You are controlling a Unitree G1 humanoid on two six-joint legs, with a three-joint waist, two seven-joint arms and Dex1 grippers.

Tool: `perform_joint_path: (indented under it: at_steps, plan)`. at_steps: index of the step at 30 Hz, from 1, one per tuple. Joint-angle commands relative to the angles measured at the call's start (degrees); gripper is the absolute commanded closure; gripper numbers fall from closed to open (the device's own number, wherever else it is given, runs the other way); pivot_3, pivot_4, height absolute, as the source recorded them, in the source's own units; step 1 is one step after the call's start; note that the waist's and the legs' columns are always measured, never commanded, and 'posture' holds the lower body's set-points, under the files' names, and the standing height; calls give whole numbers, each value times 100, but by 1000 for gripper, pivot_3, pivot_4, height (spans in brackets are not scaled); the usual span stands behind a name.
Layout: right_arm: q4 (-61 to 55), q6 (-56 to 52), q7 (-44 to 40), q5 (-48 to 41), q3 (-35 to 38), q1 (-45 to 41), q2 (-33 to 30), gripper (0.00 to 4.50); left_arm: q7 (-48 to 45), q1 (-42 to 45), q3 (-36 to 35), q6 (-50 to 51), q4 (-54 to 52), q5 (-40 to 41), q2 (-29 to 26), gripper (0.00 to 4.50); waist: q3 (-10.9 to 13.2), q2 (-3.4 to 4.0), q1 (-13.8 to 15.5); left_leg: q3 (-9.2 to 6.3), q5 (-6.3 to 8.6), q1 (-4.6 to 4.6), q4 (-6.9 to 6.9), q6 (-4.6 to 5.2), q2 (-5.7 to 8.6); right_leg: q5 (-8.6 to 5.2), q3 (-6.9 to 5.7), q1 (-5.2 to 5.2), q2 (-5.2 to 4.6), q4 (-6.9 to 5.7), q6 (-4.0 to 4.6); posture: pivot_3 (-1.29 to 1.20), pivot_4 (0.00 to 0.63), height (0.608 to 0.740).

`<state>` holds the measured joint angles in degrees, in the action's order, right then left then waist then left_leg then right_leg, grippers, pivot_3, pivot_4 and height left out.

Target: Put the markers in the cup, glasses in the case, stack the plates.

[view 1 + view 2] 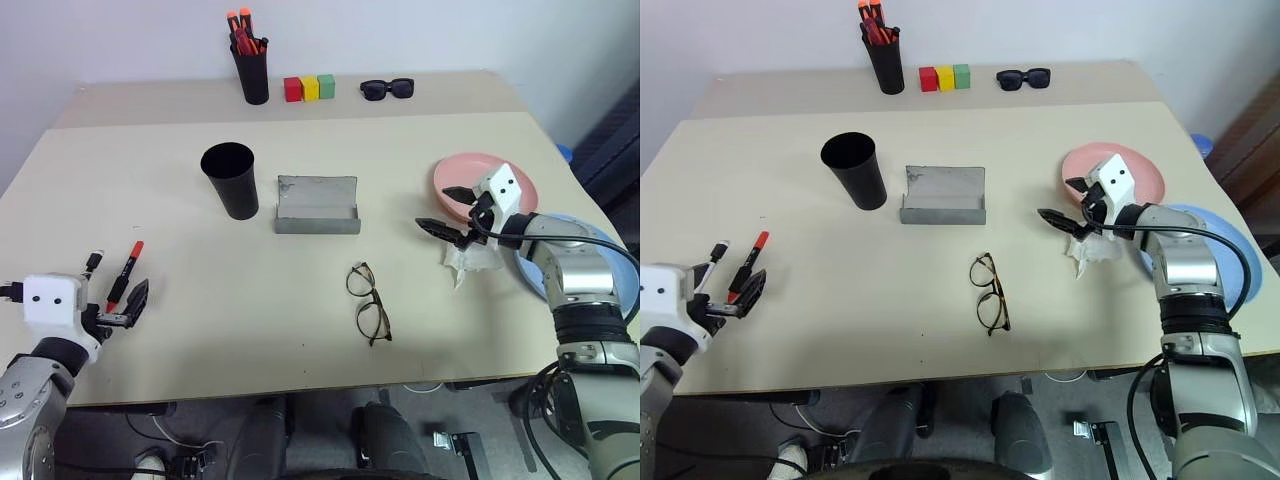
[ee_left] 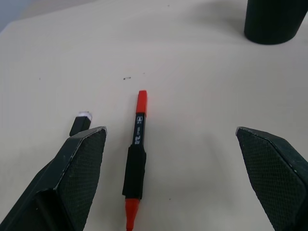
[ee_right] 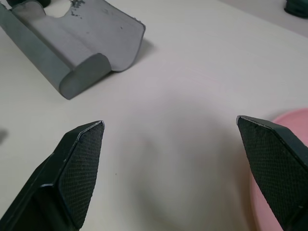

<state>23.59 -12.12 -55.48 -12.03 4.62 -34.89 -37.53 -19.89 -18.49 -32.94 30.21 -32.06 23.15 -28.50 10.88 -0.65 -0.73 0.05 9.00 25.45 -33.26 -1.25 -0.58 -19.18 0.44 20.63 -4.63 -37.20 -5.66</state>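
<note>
I expect the red-capped marker [image 1: 125, 277] to lean against the inside of the cup when I drop it in, because the black cup's opening [image 1: 228, 160] is much wider than the marker.
Two markers lie at the table's near left: a red-capped one [image 1: 125, 275] and another [image 1: 93, 263] beside it. My left gripper [image 1: 118, 308] stands open just short of them; in its wrist view the red-capped marker [image 2: 137, 154] lies between the fingers. The black cup [image 1: 230, 180] stands upright beside the open grey case [image 1: 317, 205]. The glasses [image 1: 368, 303] lie in front of the case. My right gripper [image 1: 447, 210] is open, empty, hovering by the pink plate [image 1: 462, 170]. The blue plate [image 1: 1243, 262] lies partly under that arm.
A crumpled white tissue [image 1: 470, 262] lies below my right gripper. At the back stand a narrow black cup of orange-red-capped pens [image 1: 250, 65], three coloured blocks [image 1: 309, 88] and black sunglasses [image 1: 387, 89]. The table's front edge runs close to both arms.
</note>
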Motion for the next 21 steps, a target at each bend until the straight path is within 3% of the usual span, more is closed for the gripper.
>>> perform_joint_path:
  at_steps: [1, 13, 21]
  plan:
    - [-184, 38, -43, -19, -31, -162, -31, 0, 95, -69, -230, 67, -308, 54, 11, 77, 0, 0, -2, 0, 0, 0, 0, 0, 0, 0, 0, 0, 0, 0, 0, 0, 150, 740]
    - [-344, 72, -111, -82, -109, -66, 6, 0, 381, 323, 60, 470, -439, 90, -61, 77, 0, 0, 9, 0, 0, -1, -7, 1, 0, 7, -1, -4, 6, -3, -12, 0, 150, 740]
    - [-1032, -3, 21, -128, -412, 36, 552, 0, 661, 896, 354, 1078, -428, 103, -108, 77, 0, 0, -11, 0, -1, -7, -11, 1, -3, 12, -5, -4, 18, -19, -23, 0, 150, 740]
